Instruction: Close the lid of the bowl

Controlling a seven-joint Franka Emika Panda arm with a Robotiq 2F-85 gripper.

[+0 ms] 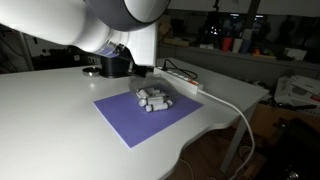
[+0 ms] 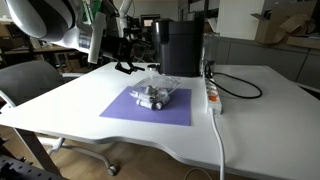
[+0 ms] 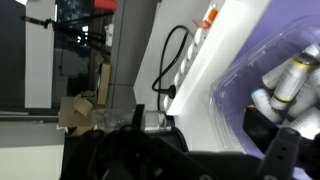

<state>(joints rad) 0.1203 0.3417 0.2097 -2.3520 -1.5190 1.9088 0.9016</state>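
Note:
My gripper leans past the bowl toward the power strip (image 3: 191,57), so I should swing it back, aiming down over the bowl's rim (image 2: 152,80), before closing the lid.
A see-through plastic bowl (image 2: 156,95) holding several small white cylinders (image 1: 153,99) sits on a purple mat (image 1: 125,118) on the white table. Thin clear plastic with a faint rim (image 3: 232,92) shows around the cylinders in the wrist view. I cannot tell the lid apart from the bowl. My gripper (image 2: 129,60) hangs above the table behind the mat, away from the bowl, holding nothing. In the wrist view its dark fingers (image 3: 205,152) stand apart at the bottom edge, with the bowl to the right.
A white power strip (image 2: 212,95) with a black cable (image 2: 245,90) lies beside the mat. A black box-shaped appliance (image 2: 181,45) stands at the back of the table. A white cable (image 1: 235,110) runs over the table edge. An office chair (image 2: 35,85) stands beside the table.

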